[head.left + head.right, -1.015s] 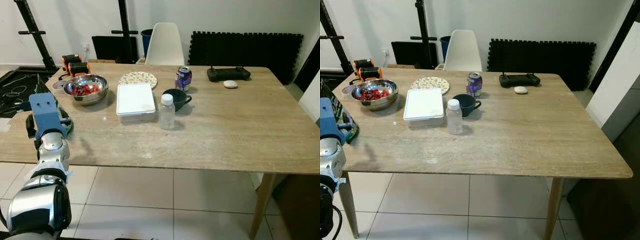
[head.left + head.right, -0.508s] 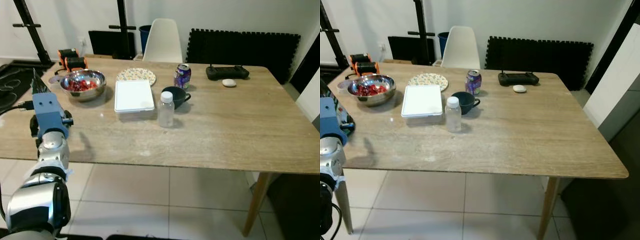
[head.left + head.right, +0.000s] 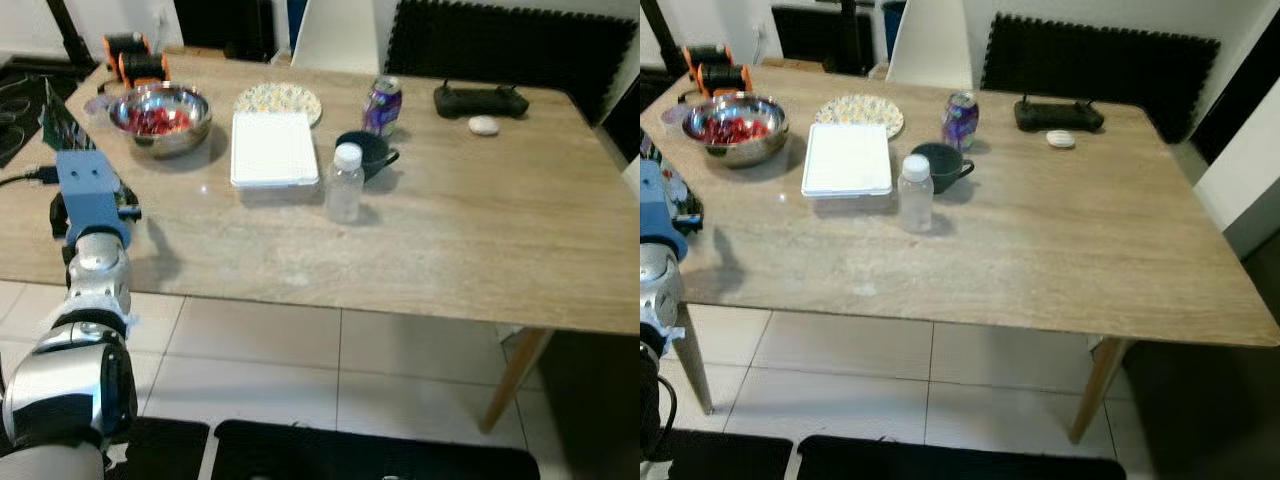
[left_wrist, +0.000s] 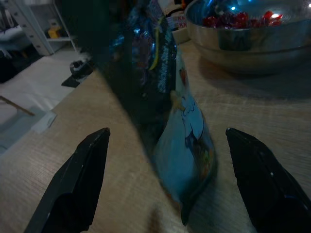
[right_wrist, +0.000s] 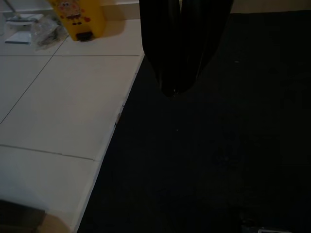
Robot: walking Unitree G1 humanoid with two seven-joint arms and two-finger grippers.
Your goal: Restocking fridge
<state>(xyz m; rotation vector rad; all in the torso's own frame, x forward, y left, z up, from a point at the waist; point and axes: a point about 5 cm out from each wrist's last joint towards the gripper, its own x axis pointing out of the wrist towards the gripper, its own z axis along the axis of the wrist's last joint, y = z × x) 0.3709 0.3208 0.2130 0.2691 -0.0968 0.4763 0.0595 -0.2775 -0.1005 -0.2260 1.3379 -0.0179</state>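
Observation:
My gripper will carry the dark green snack bag [image 3: 65, 124], and the bag will stay upright and keep its shape, because it stands upright with its pale side panel [image 4: 187, 141] spread.
A dark green snack bag [image 4: 170, 111] stands on the wooden table [image 3: 480, 250] near its left edge, also seen as the bag [image 3: 58, 118] in the left eye view. My left gripper [image 4: 167, 135] is open, with one black finger on each side of the bag and a gap to both. Its blue wrist block [image 3: 88, 190] hides the fingers from the head camera. Behind the bag sits a steel bowl [image 3: 160, 115] of red pieces. Further right are a white lidded container [image 3: 272, 148], a clear bottle [image 3: 345, 183], a dark cup [image 3: 365, 153] and a soda can [image 3: 382, 105]. My right gripper [image 5: 177, 87] hangs shut over the floor.
A patterned plate [image 3: 278, 100], a black controller [image 3: 480, 98] and a small white object [image 3: 483, 125] lie at the table's far side. Orange-black items [image 3: 130, 58] sit at the far left corner. A white chair [image 3: 340, 25] stands behind. A black mat [image 3: 370, 455] covers the floor below me.
The head camera has tilted down and shifted, so the whole table sits higher in the picture. My left arm stays by the table's left edge. Nothing on the table has moved.

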